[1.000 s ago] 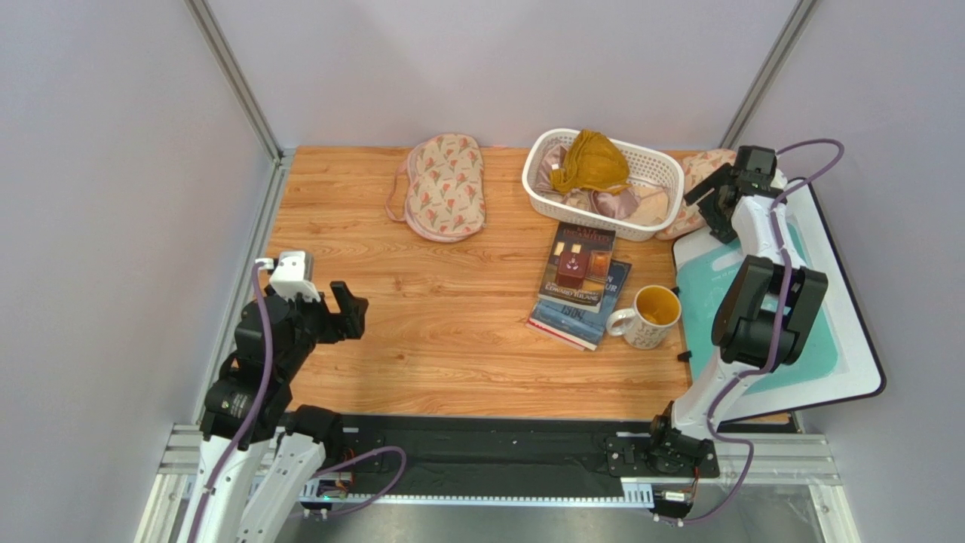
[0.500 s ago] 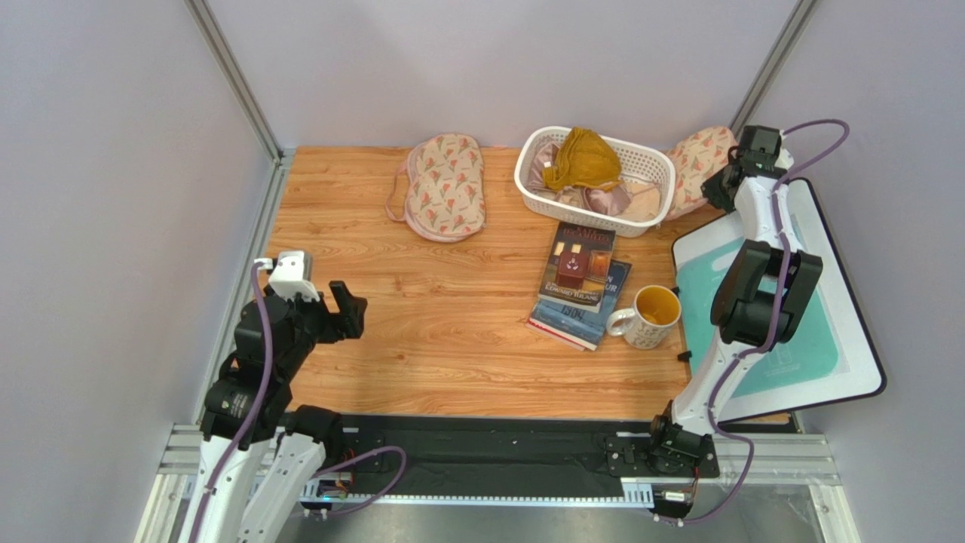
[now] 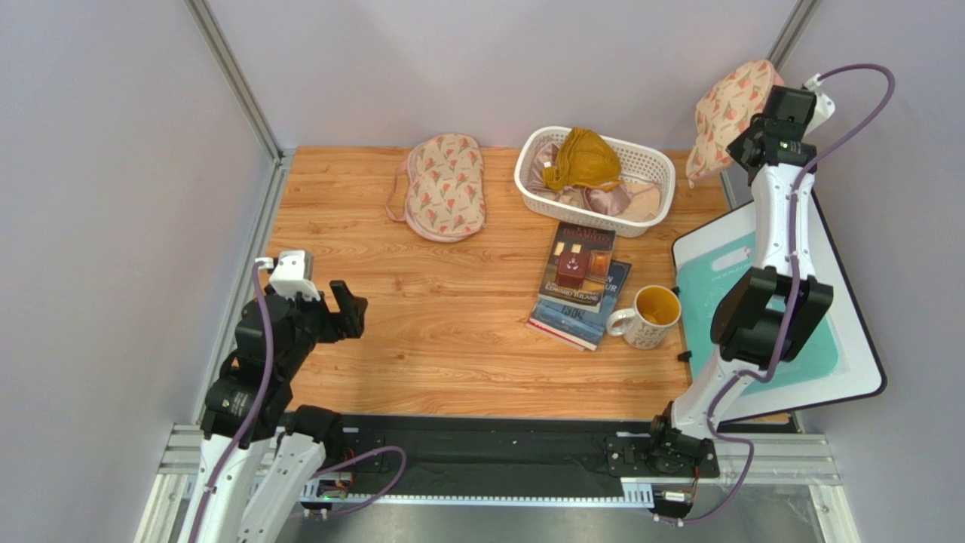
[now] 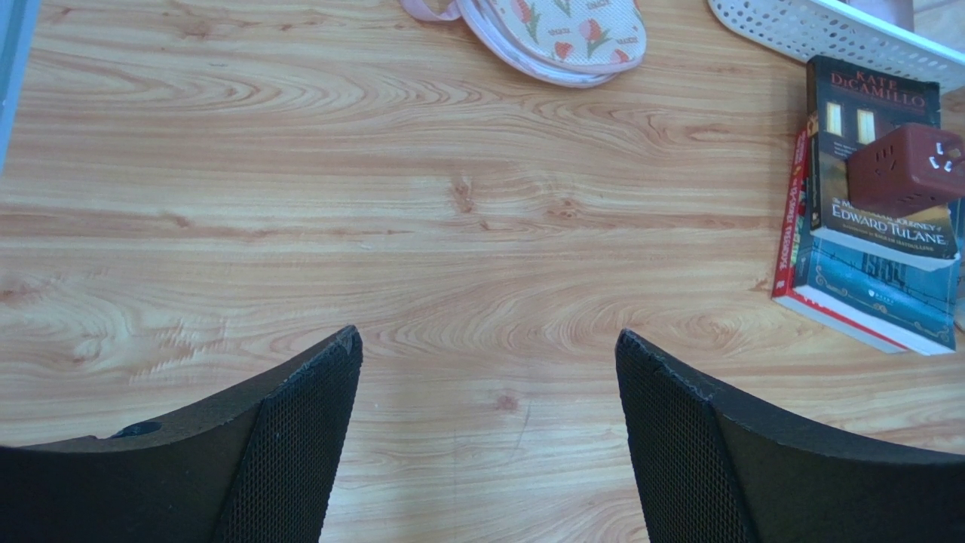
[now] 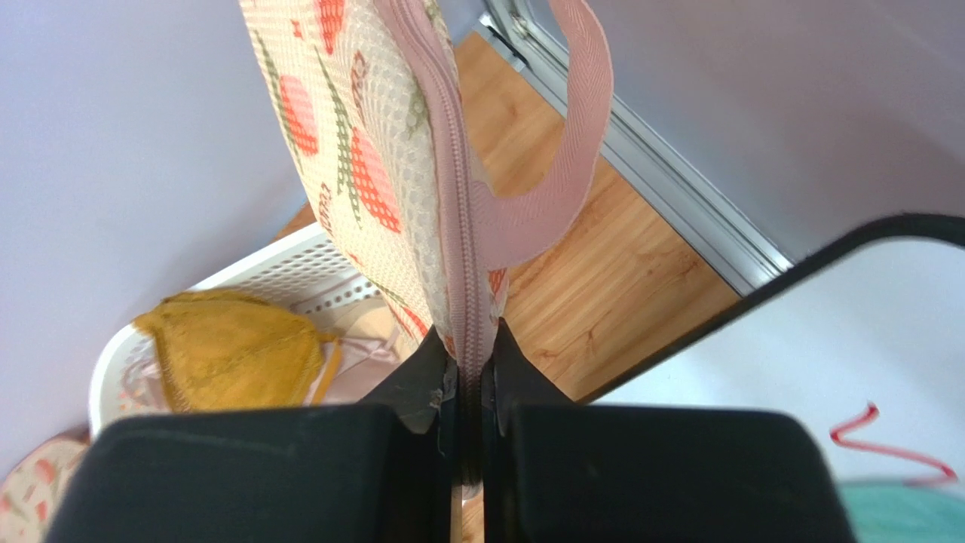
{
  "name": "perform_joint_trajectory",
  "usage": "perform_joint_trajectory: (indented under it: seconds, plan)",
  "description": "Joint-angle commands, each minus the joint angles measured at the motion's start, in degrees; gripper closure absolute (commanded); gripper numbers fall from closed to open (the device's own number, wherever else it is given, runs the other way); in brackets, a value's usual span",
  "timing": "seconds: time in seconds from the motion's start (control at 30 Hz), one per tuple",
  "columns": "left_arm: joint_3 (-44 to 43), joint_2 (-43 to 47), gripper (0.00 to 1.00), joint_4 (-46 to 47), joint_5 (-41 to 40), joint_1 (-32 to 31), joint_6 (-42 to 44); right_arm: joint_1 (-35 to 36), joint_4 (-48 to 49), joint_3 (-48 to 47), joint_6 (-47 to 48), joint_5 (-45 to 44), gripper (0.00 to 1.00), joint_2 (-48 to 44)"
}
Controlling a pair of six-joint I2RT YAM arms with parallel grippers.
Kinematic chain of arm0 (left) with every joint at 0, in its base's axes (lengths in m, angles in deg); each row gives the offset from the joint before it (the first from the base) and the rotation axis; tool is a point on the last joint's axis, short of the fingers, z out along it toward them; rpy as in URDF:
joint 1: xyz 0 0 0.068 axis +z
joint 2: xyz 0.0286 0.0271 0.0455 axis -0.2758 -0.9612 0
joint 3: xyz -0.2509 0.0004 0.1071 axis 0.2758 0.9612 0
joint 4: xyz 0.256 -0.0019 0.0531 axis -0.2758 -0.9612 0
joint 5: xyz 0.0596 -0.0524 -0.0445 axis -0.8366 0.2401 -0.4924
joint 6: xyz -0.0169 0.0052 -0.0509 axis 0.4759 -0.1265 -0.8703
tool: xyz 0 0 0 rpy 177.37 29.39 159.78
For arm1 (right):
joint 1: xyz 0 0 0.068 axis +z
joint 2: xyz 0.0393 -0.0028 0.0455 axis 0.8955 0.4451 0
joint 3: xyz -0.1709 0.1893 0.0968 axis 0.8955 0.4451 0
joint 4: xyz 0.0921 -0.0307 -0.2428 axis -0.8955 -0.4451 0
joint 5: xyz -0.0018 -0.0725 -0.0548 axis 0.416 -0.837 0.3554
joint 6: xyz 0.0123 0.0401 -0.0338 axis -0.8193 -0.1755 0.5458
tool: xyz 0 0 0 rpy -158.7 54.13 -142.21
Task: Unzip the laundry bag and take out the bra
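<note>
The laundry bag hangs by its zip edge (image 5: 458,215), so the robot's right gripper keeps moving to the clear wood (image 3: 444,326) beside the left gripper and lets go of the bag there.
My right gripper (image 3: 748,143) is raised at the back right, shut on the pink zip edge of the laundry bag (image 3: 734,104). The bag hangs in the air above the table's corner. In the right wrist view the beige floral bag (image 5: 363,147) rises from between the closed fingertips of the gripper (image 5: 467,345); its zip looks closed and a pink strap (image 5: 566,147) loops beside it. A second, alike laundry bag (image 3: 444,184) lies flat at the back centre-left. My left gripper (image 3: 346,311) hovers open and empty over bare wood (image 4: 487,351). The bra is in the white basket.
A white basket (image 3: 532,181) at the back holds a mustard-yellow bra (image 3: 583,158) and pinkish satin fabric. Stacked books (image 3: 580,283) with a small red block on top and a yellow-lined mug (image 3: 651,317) stand mid-right. A white and teal board (image 3: 793,328) lies on the right.
The right gripper closed on the bag beside the basket and lifted it up off the table toward the back right. The left arm has stayed still.
</note>
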Motion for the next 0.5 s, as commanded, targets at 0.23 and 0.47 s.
perform_joint_trajectory:
  seconds: [0.23, 0.47]
  plan:
    - [0.3, -1.5, 0.12, 1.0, 2.3, 0.3, -0.6, 19.6, 9.2, 18.5, 1.6, 1.3, 1.0, -33.4]
    - [0.3, -1.5, 0.15, 1.3, 4.2, 0.3, 0.0, 36.3, 10.6, 34.6, -1.1, 7.4, 1.0, -48.6]
